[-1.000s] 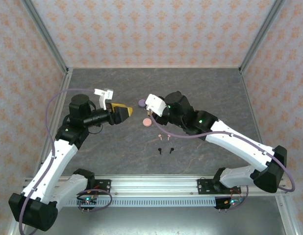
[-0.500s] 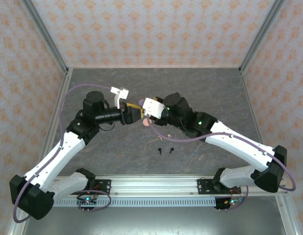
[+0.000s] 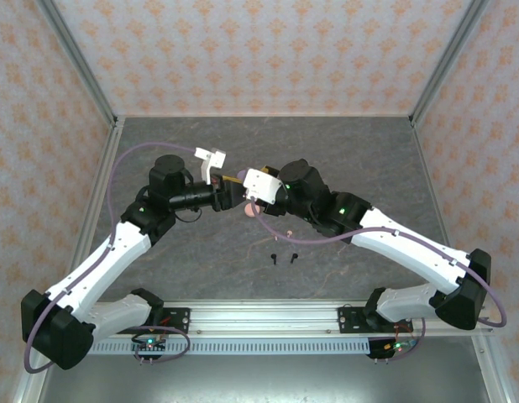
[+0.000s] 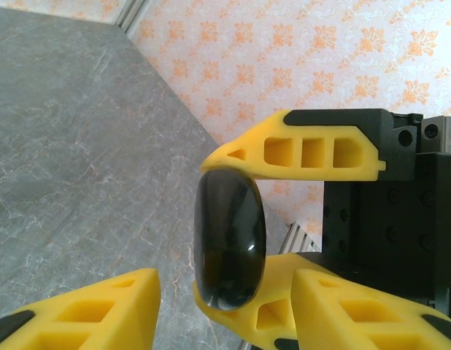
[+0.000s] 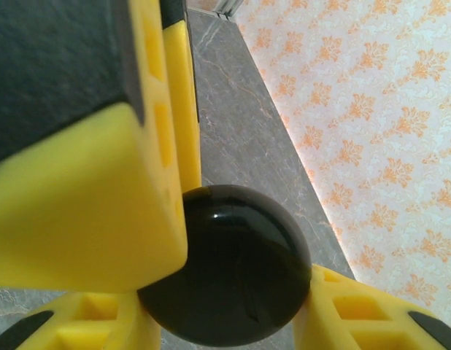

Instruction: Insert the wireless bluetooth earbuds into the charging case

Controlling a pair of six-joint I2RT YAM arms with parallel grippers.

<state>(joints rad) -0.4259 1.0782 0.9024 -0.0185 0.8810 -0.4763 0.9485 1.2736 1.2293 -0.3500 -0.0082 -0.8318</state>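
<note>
The charging case's rim [image 4: 229, 239] is clamped in my right gripper, so my left gripper should take the case first. My right gripper will then be free to back off for the black earbuds [image 3: 274, 259].
The charging case [image 5: 233, 270], a glossy black disc, hangs above the table's middle with my right gripper [image 5: 227, 310] shut on its rim. Seen from the left wrist it stands edge-on [image 4: 229, 240], clamped between the right gripper's two yellow fingers [image 4: 306, 149]. My left gripper [image 4: 225, 306] straddles it from the other side, jaws still apart, with a gap showing beside the case. From above, the two grippers meet tip to tip, left [image 3: 232, 193] against right [image 3: 245, 200]. Two black earbuds [image 3: 276, 259] lie on the table nearer the arms' bases.
A pink disc [image 3: 249, 211] lies on the grey tabletop [image 3: 184, 143] just under the meeting grippers. Patterned walls enclose the table on three sides. A metal rail [image 3: 268, 317] runs along the near edge.
My left arm has swung right and brought its gripper up to the right one. Its jaws have narrowed around the black case. The right arm has held still.
</note>
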